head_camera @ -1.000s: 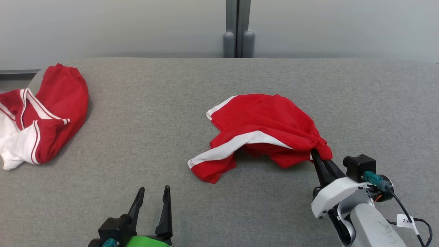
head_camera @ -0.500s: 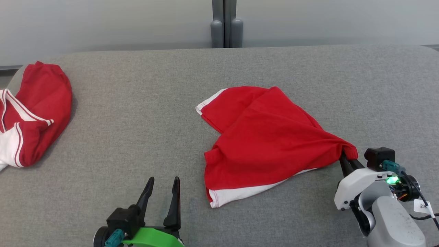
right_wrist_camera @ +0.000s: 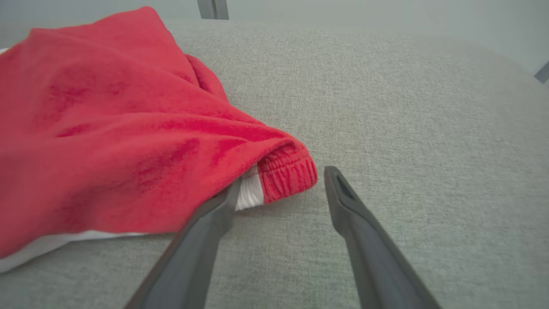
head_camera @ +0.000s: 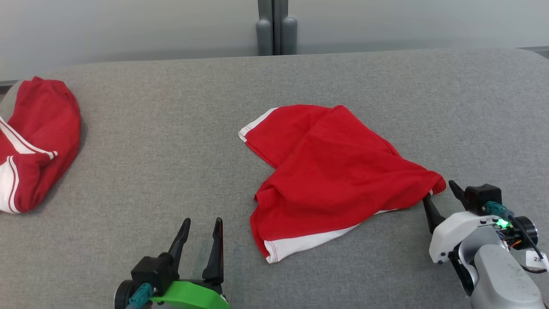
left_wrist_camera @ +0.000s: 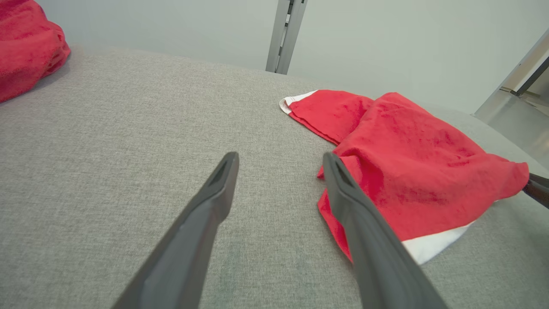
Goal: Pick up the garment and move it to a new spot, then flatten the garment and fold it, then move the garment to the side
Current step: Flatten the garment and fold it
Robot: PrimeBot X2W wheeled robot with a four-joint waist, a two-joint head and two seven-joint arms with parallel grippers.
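The garment (head_camera: 329,175) splits at a notch (head_camera: 263,181) between white-trimmed ends. It will therefore hang as separate legs when I lift it.
The garment (head_camera: 334,171) is a red piece with white trim, lying crumpled on the grey table (head_camera: 171,128) right of centre. My right gripper (head_camera: 438,193) stands open at its right corner. In the right wrist view that elastic corner (right_wrist_camera: 287,171) rests on the table between the spread fingers of the right gripper (right_wrist_camera: 283,178), and the left fingertip (right_wrist_camera: 227,201) touches the cloth's white edge. My left gripper (head_camera: 202,221) is open near the front edge, left of the garment, holding nothing. The left wrist view has the garment (left_wrist_camera: 399,150) just right of the left gripper (left_wrist_camera: 279,156).
A second red and white garment (head_camera: 34,141) lies bunched at the table's far left edge, also the red heap (left_wrist_camera: 25,43) at the upper left of the left wrist view. A grey post (head_camera: 274,25) stands behind the table against a pale wall.
My right gripper has opened and let go of the garment's corner after pulling it to the right. The cloth now rests flat on the table. The head camera has shifted a little.
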